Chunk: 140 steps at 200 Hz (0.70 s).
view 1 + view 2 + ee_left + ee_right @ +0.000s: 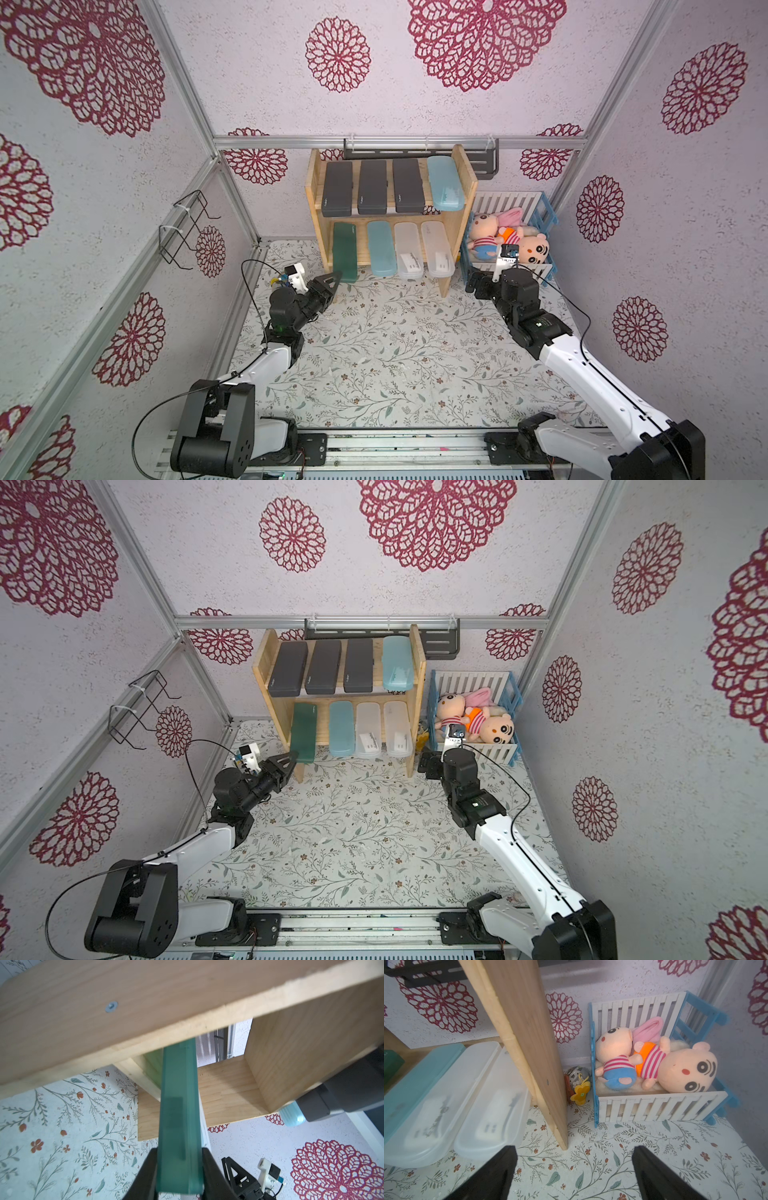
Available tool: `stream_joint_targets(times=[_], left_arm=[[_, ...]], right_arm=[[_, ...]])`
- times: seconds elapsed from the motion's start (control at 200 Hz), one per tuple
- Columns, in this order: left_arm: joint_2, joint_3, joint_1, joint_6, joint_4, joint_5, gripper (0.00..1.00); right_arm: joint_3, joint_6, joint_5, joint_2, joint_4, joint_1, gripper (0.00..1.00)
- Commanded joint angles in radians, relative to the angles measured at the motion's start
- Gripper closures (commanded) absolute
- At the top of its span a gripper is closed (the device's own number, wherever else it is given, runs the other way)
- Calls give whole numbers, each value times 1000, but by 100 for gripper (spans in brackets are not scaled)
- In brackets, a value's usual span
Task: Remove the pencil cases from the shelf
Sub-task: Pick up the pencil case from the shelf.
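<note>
The green case's front end (347, 276) is all that my left gripper holds, so my right gripper keeps going toward the case's free middle (345, 252) and closes there.
The light wooden shelf (462, 195) (418, 667) stands at the back. Its upper tier holds three dark grey pencil cases (337, 189) and a light blue one (445, 183). On the lower tier lie a dark green case (345, 253) (304, 735) (178, 1105), a light blue case (381, 249) and two frosted clear ones (408, 249) (492, 1105). My left gripper (338, 276) (179, 1151) is shut on the front end of the green case, which juts out over the shelf's front edge. Beside the shelf's right side panel (529, 1032), my right gripper (473, 282) (575, 1155) hangs open over the mat, holding nothing.
A white-and-blue slatted crate (542, 216) (654, 1105) of plush dolls stands right of the shelf, close to my right gripper. A dark metal rack (486, 162) hangs behind the shelf. A wire holder (187, 228) is on the left wall. A small yellow flower trinket (581, 1093) lies between shelf and crate.
</note>
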Motion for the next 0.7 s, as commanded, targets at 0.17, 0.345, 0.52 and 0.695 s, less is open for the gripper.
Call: stream_joint_targets(times=[0.17,0.345,0.52,0.695], left_arm=[[-392,-79,-169,533,-402,-147,100],[-769,-189,-230,636,-590,-318,100],[-1058,-227,-243,660,-759,-379,100],[-1158,-228,-248,662,-824,-377,100]], right_arm=[[-18,223,-235,-121,99,89,1],[-5,355,-296,-84,201,259,1],[47,430,-259,4,330,463,1],[145,432,-204,159,390,622,1]])
